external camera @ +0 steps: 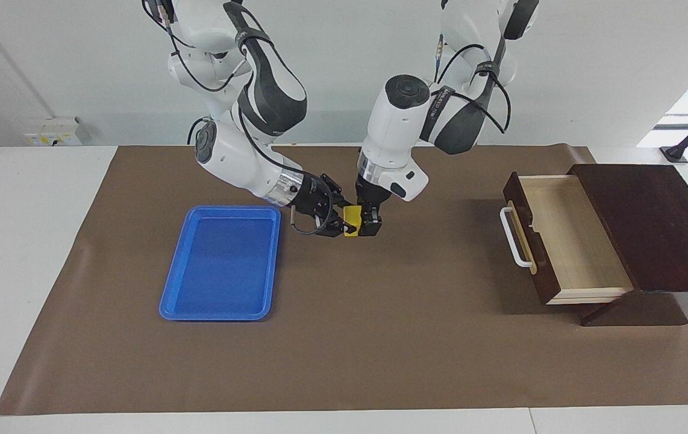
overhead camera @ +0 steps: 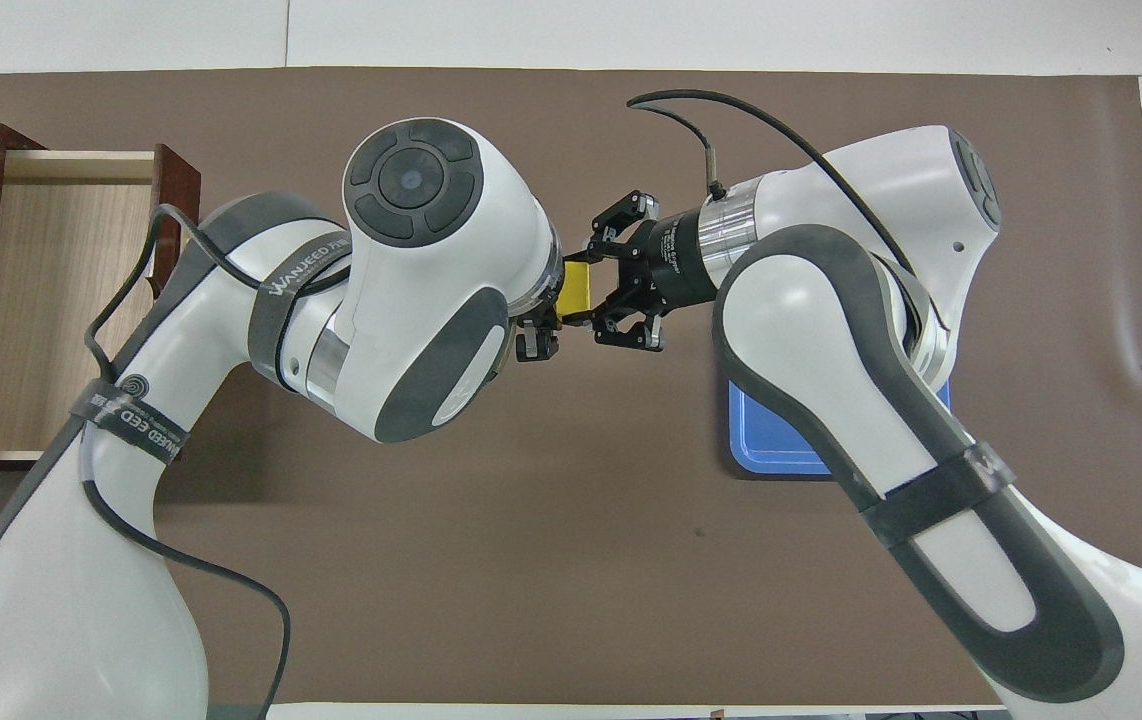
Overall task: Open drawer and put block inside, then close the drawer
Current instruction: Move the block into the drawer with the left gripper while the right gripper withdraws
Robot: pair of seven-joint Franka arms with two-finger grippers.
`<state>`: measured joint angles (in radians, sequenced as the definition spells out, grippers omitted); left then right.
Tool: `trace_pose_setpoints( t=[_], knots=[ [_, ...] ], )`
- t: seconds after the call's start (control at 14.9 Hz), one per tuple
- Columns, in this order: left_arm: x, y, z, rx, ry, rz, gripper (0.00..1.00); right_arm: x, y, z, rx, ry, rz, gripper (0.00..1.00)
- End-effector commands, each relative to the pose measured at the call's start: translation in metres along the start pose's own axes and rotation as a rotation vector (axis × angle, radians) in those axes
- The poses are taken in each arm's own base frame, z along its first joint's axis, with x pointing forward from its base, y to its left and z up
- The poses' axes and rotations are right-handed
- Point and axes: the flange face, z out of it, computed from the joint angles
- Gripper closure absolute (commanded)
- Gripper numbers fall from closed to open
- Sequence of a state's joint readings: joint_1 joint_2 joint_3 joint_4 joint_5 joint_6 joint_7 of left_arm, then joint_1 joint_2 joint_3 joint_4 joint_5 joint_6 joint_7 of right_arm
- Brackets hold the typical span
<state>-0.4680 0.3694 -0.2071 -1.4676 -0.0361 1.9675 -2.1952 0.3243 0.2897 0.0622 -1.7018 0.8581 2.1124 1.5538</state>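
Note:
The yellow block [overhead camera: 575,289] is held by both my grippers, so my right gripper should open and move away before my left gripper takes the block into the open drawer [overhead camera: 61,282].
The yellow block [external camera: 352,216] hangs above the brown mat between the tray and the drawer, and also shows in the overhead view [overhead camera: 574,288]. My right gripper [external camera: 341,220] reaches in sideways from the tray's end and is shut on the block. My left gripper [external camera: 363,219] points down at the block with its fingers [overhead camera: 536,343] pressed on its sides. The drawer [external camera: 567,235] stands pulled open at the left arm's end of the table. Its pale interior is empty and its white handle [external camera: 512,238] faces the table's middle. It also shows in the overhead view [overhead camera: 51,300].
A blue plastic tray [external camera: 223,208] lies empty on the mat toward the right arm's end, partly hidden under the right arm in the overhead view [overhead camera: 781,460]. The dark wooden box [external camera: 651,223] holds the drawer.

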Motion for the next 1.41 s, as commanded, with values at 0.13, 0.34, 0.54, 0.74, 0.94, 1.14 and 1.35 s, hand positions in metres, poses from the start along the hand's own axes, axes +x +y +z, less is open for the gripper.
trace_pose_setpoints(
  t=[0.13,0.34,0.54,0.74,0.94,1.14,1.35],
  knots=[
    [0.005,0.006,-0.001,0.002,-0.003,-0.021,1.0,-0.001,-0.001,-0.01,0.015,-0.003,0.053,1.0],
    [0.021,0.016,-0.007,-0.003,-0.003,-0.048,1.0,-0.004,-0.005,-0.017,0.024,-0.004,0.057,0.0],
    [0.037,0.017,-0.018,0.022,0.03,-0.023,1.0,-0.004,-0.006,-0.019,0.024,-0.005,0.057,0.0],
    [0.109,0.037,-0.054,0.071,0.068,0.026,1.0,0.009,-0.013,-0.035,0.04,0.006,0.066,0.0],
    [0.212,0.063,-0.108,0.013,0.067,-0.059,1.0,0.033,-0.021,-0.082,0.044,0.018,0.051,0.0],
    [0.305,0.076,-0.131,0.01,0.088,-0.009,1.0,0.077,-0.025,-0.143,0.039,-0.011,0.019,0.0],
    [0.391,0.071,-0.137,0.035,0.101,0.025,1.0,0.115,-0.025,-0.186,0.043,-0.021,-0.078,0.0]
  ],
)
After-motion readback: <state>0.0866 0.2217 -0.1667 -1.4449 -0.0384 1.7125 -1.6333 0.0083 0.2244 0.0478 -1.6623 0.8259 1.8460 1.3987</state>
